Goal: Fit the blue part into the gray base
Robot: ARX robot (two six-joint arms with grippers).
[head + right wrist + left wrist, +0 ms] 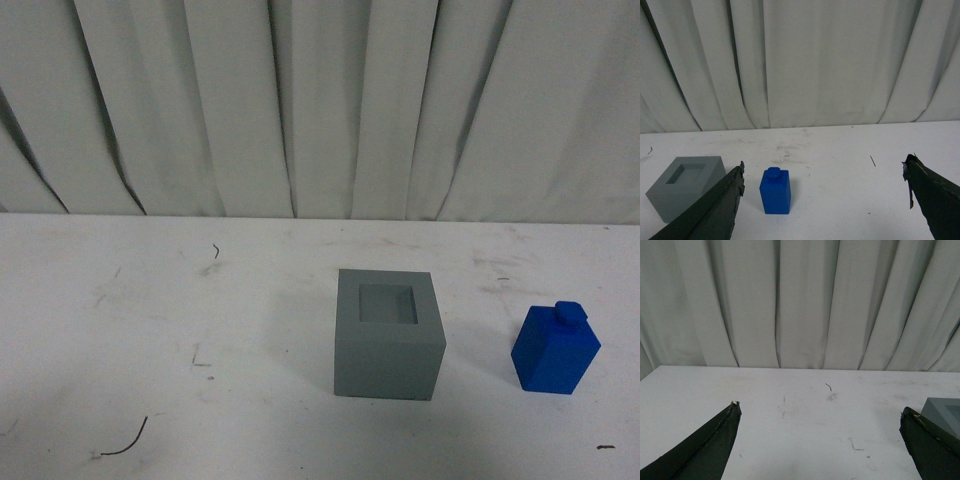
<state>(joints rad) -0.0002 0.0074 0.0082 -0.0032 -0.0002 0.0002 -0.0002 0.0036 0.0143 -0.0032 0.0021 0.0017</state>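
Note:
I expect the blue part (555, 350) to stick up mostly above the gray base when I put it in, because the hollow's bottom (388, 305) is just below the hollow's rim.
The gray base (388, 335) stands on the white table, right of centre, with its square recess facing up and empty. The blue part (555, 347) stands upright to its right, apart from it, knob on top. Neither arm shows in the front view. My left gripper (820, 410) is open and empty; the base's corner (946, 415) shows behind one finger. My right gripper (824, 167) is open and empty. The blue part (775, 191) stands ahead of it, close to one finger, with the gray base (686, 184) beside it.
A white pleated curtain (320, 100) hangs behind the table's far edge. The white table (150, 330) bears scuffs and thin dark threads (125, 443).

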